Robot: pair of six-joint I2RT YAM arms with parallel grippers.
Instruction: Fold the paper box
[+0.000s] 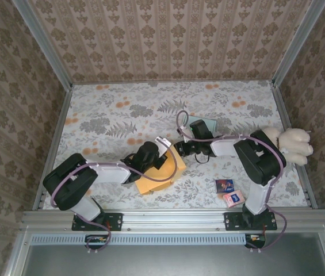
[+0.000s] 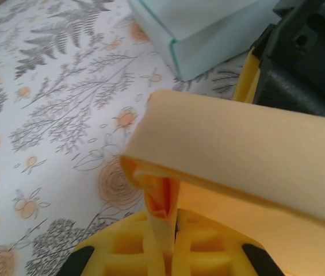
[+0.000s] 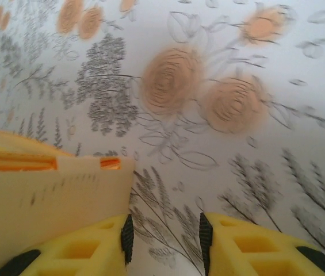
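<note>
The paper box (image 1: 161,177) is lying at a slant under my left arm. Next, my right gripper moves back while my left gripper turns the box around by the thin flap (image 2: 161,202) before I fold.
The yellow-orange paper box (image 1: 161,173) lies partly folded at the table's near middle. My left gripper (image 1: 157,153) reaches over it from the left. In the left wrist view the left gripper (image 2: 174,223) is shut on a thin flap of the paper box (image 2: 248,144), whose top panel arches above the fingers. My right gripper (image 1: 181,148) comes in from the right, at the box's far right corner. In the right wrist view the right gripper (image 3: 165,231) stands open over the floral cloth with nothing between its pads. Its left finger (image 3: 87,250) sits against a slotted panel of the paper box (image 3: 47,192).
A pale teal box (image 1: 202,125) lies just behind the right gripper, also the teal box (image 2: 208,29) in the left wrist view. A cream plush toy (image 1: 293,144) sits at the right edge. Two small cartons (image 1: 229,192) lie near the right arm's base. Patterned walls enclose the table.
</note>
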